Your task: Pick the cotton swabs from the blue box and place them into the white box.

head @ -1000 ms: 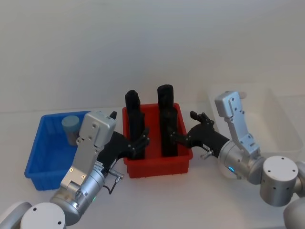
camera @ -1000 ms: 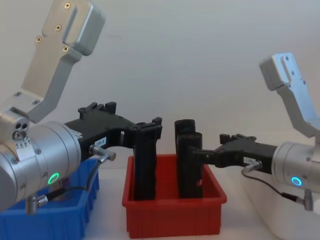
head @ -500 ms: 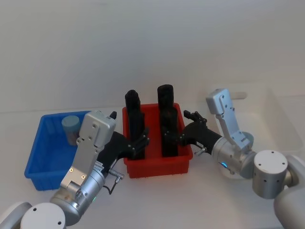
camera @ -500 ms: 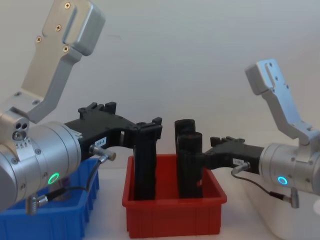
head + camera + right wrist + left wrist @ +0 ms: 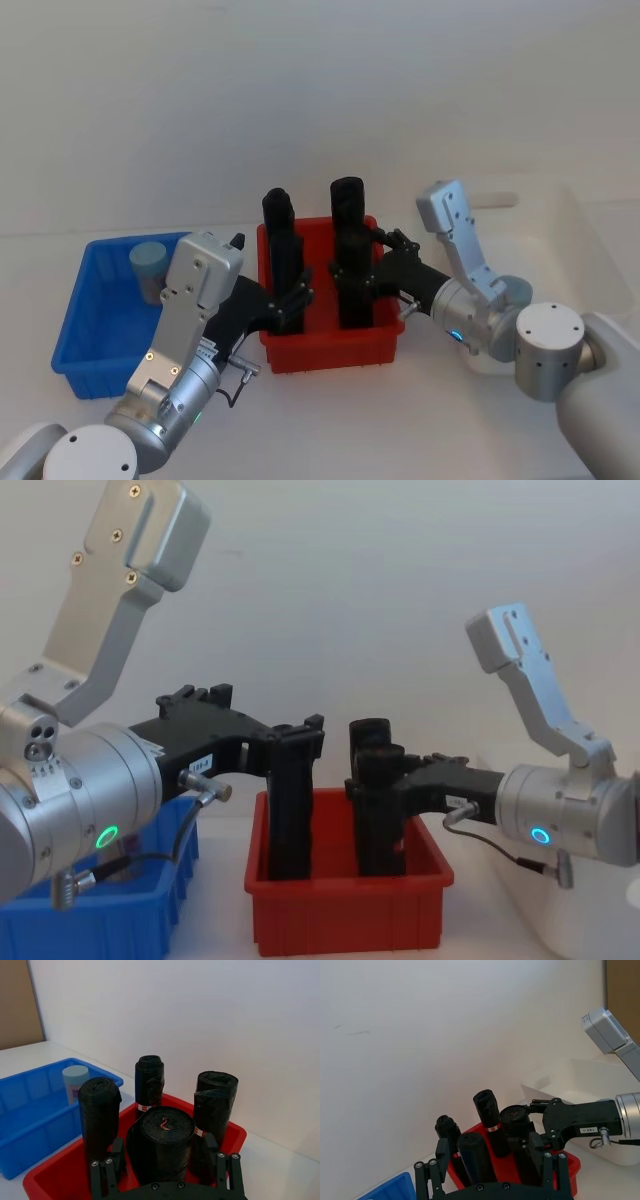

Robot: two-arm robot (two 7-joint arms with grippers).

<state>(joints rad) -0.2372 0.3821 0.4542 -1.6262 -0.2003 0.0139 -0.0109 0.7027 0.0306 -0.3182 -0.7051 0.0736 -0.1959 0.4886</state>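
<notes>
My gripper is to lift the front black roll [image 5: 381, 815]. The black roll behind shows its own separate top [image 5: 370, 727], so it will stay standing in the red bin when I lift the front one.
One cotton swabs jar [image 5: 148, 268] with a pale blue lid stands in the far corner of the blue box [image 5: 88, 345] at the left; it also shows in the right wrist view [image 5: 75, 1081]. The white box [image 5: 592, 240] sits at the right. My left gripper [image 5: 290, 298] is open over the red bin, its fingers [image 5: 427, 1176] straddling the front-left black roll [image 5: 475, 1156]. My right gripper [image 5: 358, 280] is open with the front-right black roll [image 5: 161, 1144] between its fingers [image 5: 224, 1170]. Neither gripper is near the jar.
A red bin [image 5: 330, 352] stands between the blue and white boxes and holds several upright black rolls [image 5: 347, 205]. Both arms reach in over it from either side. A plain wall stands close behind the bins.
My right gripper has moved a little left over the red bin, and its fingers now flank the front-right black roll. The left arm has not moved.
</notes>
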